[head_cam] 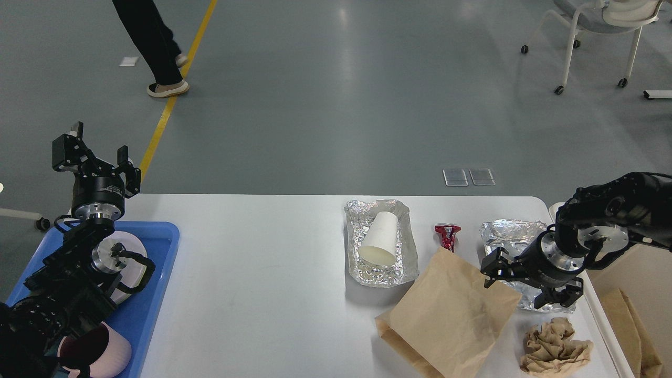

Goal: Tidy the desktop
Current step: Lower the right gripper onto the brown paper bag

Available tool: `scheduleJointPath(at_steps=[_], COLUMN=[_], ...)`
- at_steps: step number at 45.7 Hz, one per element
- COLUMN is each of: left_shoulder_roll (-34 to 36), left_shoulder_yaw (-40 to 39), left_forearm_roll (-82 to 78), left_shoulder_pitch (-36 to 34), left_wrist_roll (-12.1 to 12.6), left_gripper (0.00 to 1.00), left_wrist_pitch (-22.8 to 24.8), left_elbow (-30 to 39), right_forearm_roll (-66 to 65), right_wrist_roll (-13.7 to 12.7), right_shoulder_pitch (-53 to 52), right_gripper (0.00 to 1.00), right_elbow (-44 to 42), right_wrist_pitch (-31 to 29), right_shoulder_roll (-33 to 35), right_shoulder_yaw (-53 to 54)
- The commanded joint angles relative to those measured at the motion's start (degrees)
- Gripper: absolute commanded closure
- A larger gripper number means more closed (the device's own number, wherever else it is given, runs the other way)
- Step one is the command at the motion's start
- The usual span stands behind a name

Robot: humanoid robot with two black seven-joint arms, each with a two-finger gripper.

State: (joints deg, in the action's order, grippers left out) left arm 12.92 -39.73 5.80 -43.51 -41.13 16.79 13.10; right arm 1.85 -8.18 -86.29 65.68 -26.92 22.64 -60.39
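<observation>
The crumpled red can [448,237] goes on under the brown paper bag [454,308]. I should expect to see a longer crushed can when I lift the bag.
The white desktop [252,273] holds litter on its right half. A foil tray [399,262] has a white paper cup [379,239] lying in it on its side. Right of it are a crumpled red can [447,235] and a second foil tray [512,233]. A brown paper bag [446,315] lies flat at the front, with a crumpled brown paper ball [554,346] beside it. My right gripper [518,287] is open, low over the second foil tray's near end, at the bag's right corner. My left gripper [94,157] is open, raised at the far left above the blue tray.
A blue tray [157,294] at the left edge holds a white dish [134,262] and a pink cup [100,352] under my left arm. A cream-white bin [630,262] at the right holds brown paper [625,320]. A person [152,52] walks on the floor beyond; a chair [604,21] stands far right.
</observation>
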Motion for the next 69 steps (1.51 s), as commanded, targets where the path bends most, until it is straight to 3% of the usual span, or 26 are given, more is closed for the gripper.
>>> scheduleJointPath(at_steps=[1, 27, 31, 35, 38, 47, 50, 55, 69], left_shoulder_roll=[0.0, 0.0, 0.0, 0.0, 0.0, 0.0, 0.0, 0.0, 0.0], left_shoulder_yaw=[0.0, 0.0, 0.0, 0.0, 0.0, 0.0, 0.0, 0.0, 0.0], left_forearm_roll=[0.0, 0.0, 0.0, 0.0, 0.0, 0.0, 0.0, 0.0, 0.0], left_shoulder_pitch=[0.0, 0.0, 0.0, 0.0, 0.0, -0.1, 0.0, 0.0, 0.0], left_wrist_roll=[0.0, 0.0, 0.0, 0.0, 0.0, 0.0, 0.0, 0.0, 0.0], left_gripper=[0.03, 0.03, 0.03, 0.03, 0.03, 0.03, 0.03, 0.03, 0.03], left_wrist_pitch=[0.0, 0.0, 0.0, 0.0, 0.0, 0.0, 0.0, 0.0, 0.0], left_elbow=[0.0, 0.0, 0.0, 0.0, 0.0, 0.0, 0.0, 0.0, 0.0], right_forearm_roll=[0.0, 0.4, 0.4, 0.4, 0.4, 0.4, 0.4, 0.4, 0.3], right_wrist_roll=[0.1, 0.1, 0.1, 0.1, 0.1, 0.1, 0.1, 0.0, -0.1], right_shoulder_pitch=[2.4, 9.1, 9.1, 9.1, 9.1, 9.4, 9.4, 9.5, 9.3], right_gripper=[0.0, 0.03, 0.16, 0.46, 0.59, 0.68, 0.77, 0.78, 1.0], right_elbow=[-0.6, -4.5, -4.4, -4.3, -4.2, -4.1, -4.1, -4.2, -4.0], right_wrist_pitch=[0.0, 1.9, 2.8, 2.8, 2.8, 2.8, 2.7, 2.6, 2.3], right_shoulder_roll=[0.2, 0.7, 0.9, 1.4, 1.4, 1.4, 1.4, 1.4, 1.5], right_shoulder_yaw=[2.3, 5.7, 6.1, 6.0, 5.9, 6.0, 6.1, 6.0, 5.0])
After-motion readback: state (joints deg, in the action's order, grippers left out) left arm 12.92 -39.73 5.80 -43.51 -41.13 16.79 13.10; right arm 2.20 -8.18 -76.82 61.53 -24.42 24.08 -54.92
